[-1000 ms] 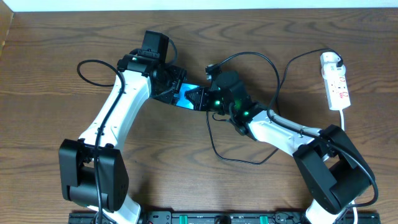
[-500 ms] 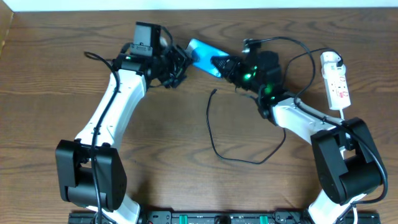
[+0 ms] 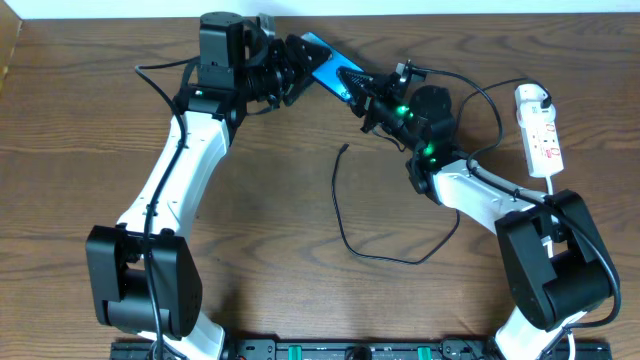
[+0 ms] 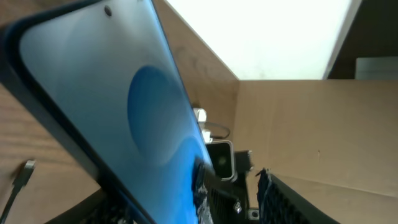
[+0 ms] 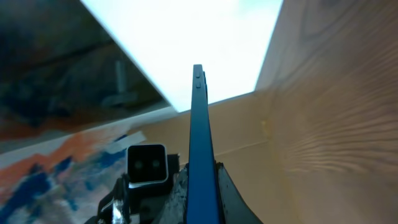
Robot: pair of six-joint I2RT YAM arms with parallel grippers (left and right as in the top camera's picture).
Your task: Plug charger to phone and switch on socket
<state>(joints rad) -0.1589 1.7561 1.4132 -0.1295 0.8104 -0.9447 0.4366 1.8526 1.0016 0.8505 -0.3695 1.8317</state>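
Note:
The robot's right gripper should go on holding the phone until the left gripper's open fingers close, and then let go, because the phone's loose end [image 3: 316, 42] reaches into those fingers.
The phone [image 3: 322, 62] with its cyan-blue screen is held tilted above the table's back edge. My right gripper [image 3: 362, 92] is shut on its right end; in the right wrist view the phone [image 5: 199, 143] stands edge-on between the fingers. My left gripper [image 3: 292, 68] is open at the phone's left end, and the screen [image 4: 124, 106] fills the left part of the left wrist view. The charger's black cable [image 3: 345, 225] loops on the table, its connector tip [image 3: 344, 149] lying free below the phone, also in the left wrist view [image 4: 23, 175]. Its white plug [image 3: 533, 96] sits in the socket strip [image 3: 541, 135] at far right.
The strip's white cord [image 3: 553, 190] runs down toward my right arm's base. The table's back edge and a white wall lie just behind the phone. The cable loop lies between the two arms.
Both grippers have moved toward the table's back, and the phone has risen and tilted with them. The cable's connector tip now lies uncovered on the table.

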